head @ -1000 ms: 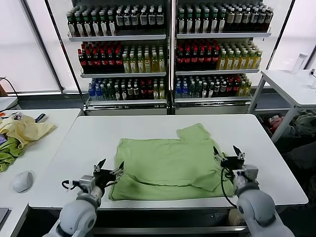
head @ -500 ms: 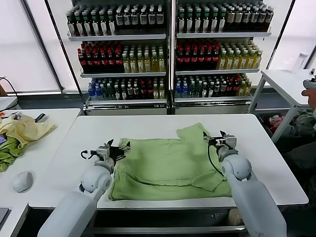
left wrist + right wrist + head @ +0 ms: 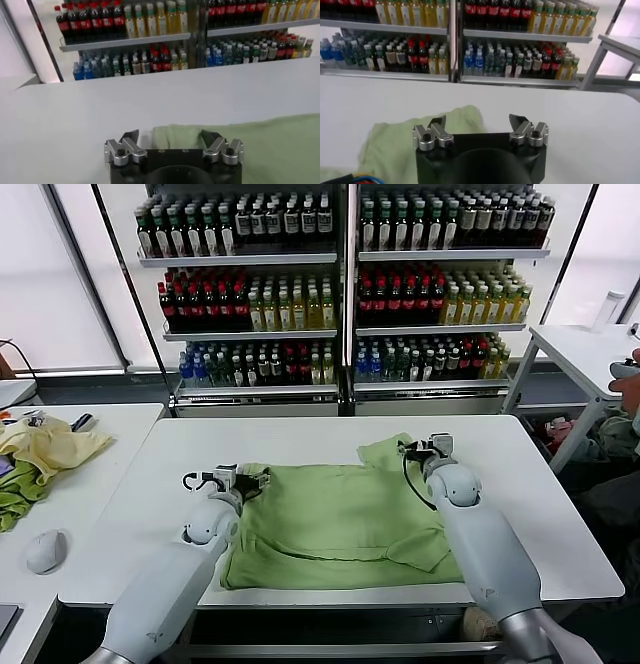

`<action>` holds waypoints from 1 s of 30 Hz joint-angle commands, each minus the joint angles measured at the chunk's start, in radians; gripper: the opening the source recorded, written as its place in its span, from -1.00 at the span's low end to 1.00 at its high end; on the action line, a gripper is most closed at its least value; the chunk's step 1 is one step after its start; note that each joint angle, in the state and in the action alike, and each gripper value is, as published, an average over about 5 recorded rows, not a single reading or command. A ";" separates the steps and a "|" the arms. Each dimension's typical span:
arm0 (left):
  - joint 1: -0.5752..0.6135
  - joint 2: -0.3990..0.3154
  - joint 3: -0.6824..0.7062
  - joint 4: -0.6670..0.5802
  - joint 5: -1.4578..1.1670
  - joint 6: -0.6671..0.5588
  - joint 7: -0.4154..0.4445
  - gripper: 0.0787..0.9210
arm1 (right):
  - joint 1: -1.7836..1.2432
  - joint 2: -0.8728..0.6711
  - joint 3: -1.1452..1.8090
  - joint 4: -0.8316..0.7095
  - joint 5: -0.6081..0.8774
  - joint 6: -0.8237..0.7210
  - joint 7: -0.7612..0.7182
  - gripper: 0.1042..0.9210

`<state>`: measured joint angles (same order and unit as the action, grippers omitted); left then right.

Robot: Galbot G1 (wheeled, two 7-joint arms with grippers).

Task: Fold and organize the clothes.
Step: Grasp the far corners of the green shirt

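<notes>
Next, my right gripper pinches the sleeve's tip before the shirt is moved to the left, because the sleeve jutting loose sticks out past the shirt's far edge.
The clothes, a light green shirt, lie partly folded on the white table, the near side already folded in, with one sleeve sticking out at the far right corner. My left gripper hovers open at the shirt's far left corner. In the left wrist view the left gripper has that cloth edge just beyond its fingertips and nothing between them. My right gripper stands open beside the jutting sleeve. The right wrist view shows the right gripper empty, with the sleeve off to one side of it.
A side table at the left carries a pale yellow garment, a darker green cloth and a mouse. Bottle shelves stand behind the table. Another white table is at the right, with a person's hand at the edge.
Both arms have reached away from the table's front edge along the shirt's sides to its far corners. Both grippers stayed open and the shirt has not moved.
</notes>
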<state>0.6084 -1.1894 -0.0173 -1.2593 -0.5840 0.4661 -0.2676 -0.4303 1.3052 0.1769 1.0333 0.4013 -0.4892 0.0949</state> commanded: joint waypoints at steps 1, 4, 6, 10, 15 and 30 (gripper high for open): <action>-0.024 -0.011 0.021 0.058 -0.007 0.015 0.009 0.72 | 0.058 0.031 -0.016 -0.145 -0.008 0.006 -0.036 0.69; -0.008 -0.005 0.020 0.035 -0.011 0.018 0.017 0.55 | 0.047 0.029 -0.017 -0.138 0.025 -0.007 -0.048 0.52; 0.002 -0.002 0.020 0.022 -0.013 0.020 0.021 0.41 | 0.039 0.028 -0.018 -0.130 0.048 -0.019 -0.055 0.39; 0.022 0.003 0.018 -0.001 -0.015 0.019 0.028 0.12 | 0.026 0.024 -0.015 -0.116 0.080 -0.033 -0.065 0.12; 0.050 0.018 0.011 -0.046 -0.030 0.002 0.035 -0.23 | 0.009 0.010 -0.013 -0.084 0.102 -0.030 -0.076 -0.22; 0.188 0.132 -0.074 -0.318 -0.112 -0.101 0.031 -0.96 | -0.185 -0.081 0.030 0.299 0.190 0.111 -0.048 -0.96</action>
<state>0.7118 -1.1248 -0.0459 -1.3851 -0.6588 0.4256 -0.2361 -0.5031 1.2648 0.1907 1.0942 0.5375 -0.4585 0.0415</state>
